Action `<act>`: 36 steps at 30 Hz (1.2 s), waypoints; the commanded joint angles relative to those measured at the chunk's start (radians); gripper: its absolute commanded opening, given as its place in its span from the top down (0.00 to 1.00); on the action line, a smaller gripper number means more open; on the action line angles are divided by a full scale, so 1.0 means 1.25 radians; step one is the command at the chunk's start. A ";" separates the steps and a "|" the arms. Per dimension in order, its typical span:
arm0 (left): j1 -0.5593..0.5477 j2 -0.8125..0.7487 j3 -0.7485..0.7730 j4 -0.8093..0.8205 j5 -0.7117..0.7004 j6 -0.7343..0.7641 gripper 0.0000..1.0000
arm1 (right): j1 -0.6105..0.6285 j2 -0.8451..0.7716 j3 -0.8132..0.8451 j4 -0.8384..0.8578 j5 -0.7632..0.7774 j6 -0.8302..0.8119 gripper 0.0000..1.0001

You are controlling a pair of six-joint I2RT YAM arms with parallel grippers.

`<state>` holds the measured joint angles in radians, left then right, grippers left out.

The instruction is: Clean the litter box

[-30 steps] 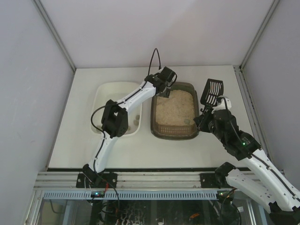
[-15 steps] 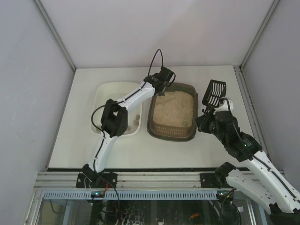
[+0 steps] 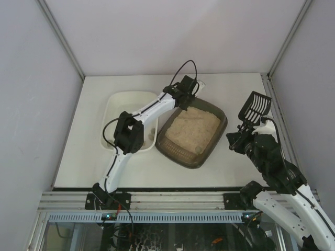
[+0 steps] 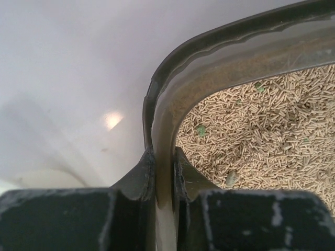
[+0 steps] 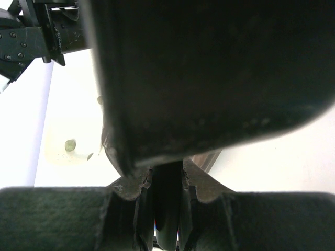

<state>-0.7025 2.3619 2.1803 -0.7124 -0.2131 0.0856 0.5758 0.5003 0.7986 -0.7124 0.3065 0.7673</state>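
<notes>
My left gripper is astride the litter box's rim [image 4: 168, 116], and there is open space [image 3: 227, 100] toward the scoop. I should keep swinging the litter box's rim there until the litter box settles, then let go.
The litter box [image 3: 179, 156], a dark brown-grey tray of beige pellet litter [image 3: 192, 130], lies slanted across the table's middle. My left gripper [image 3: 185, 98] is shut on the rim at its far left corner. In the left wrist view, the left gripper [image 4: 163, 163] pinches that rim [image 4: 157, 104], one finger outside the wall and one inside. Small green bits [image 4: 201, 130] and a grey clump [image 4: 230, 179] lie among the pellets. At the right, my right gripper [image 3: 245, 129] is shut on the handle of a black slotted scoop [image 3: 255, 107], held up in the air. The scoop's underside [image 5: 209, 68] fills the right wrist view above the right gripper [image 5: 167, 177].
A white tray [image 3: 123, 107] sits just left of the litter box, touching it, with a few clumps [image 3: 152, 134] at its near right; some clumps show in the right wrist view. Grey walls enclose the table on three sides.
My left gripper shut on the litter box's rim, and the box swung from straight to slanted, its far end going right. The right arm drew back to the right with the scoop.
</notes>
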 commanded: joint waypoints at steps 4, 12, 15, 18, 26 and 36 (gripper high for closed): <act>-0.096 -0.073 0.057 -0.053 0.330 0.358 1.00 | -0.004 -0.085 0.014 -0.105 0.075 0.066 1.00; -0.160 -0.012 0.148 -0.127 0.445 0.638 1.00 | -0.004 -0.167 0.015 -0.191 0.139 0.118 1.00; -0.169 -0.011 0.137 -0.130 0.508 0.732 1.00 | -0.004 -0.173 0.015 -0.206 0.143 0.128 1.00; -0.172 -0.006 0.138 -0.138 0.567 0.821 1.00 | -0.004 -0.173 0.015 -0.214 0.146 0.132 1.00; -0.174 0.011 0.143 -0.236 0.714 1.124 1.00 | -0.004 -0.168 0.031 -0.245 0.184 0.132 1.00; -0.203 0.039 0.153 -0.223 0.740 1.236 1.00 | -0.004 -0.171 0.040 -0.310 0.260 0.179 1.00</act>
<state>-0.9417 2.4168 2.2948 -1.0439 0.6605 1.4532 0.5755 0.2890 0.8093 -1.0794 0.5674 0.9565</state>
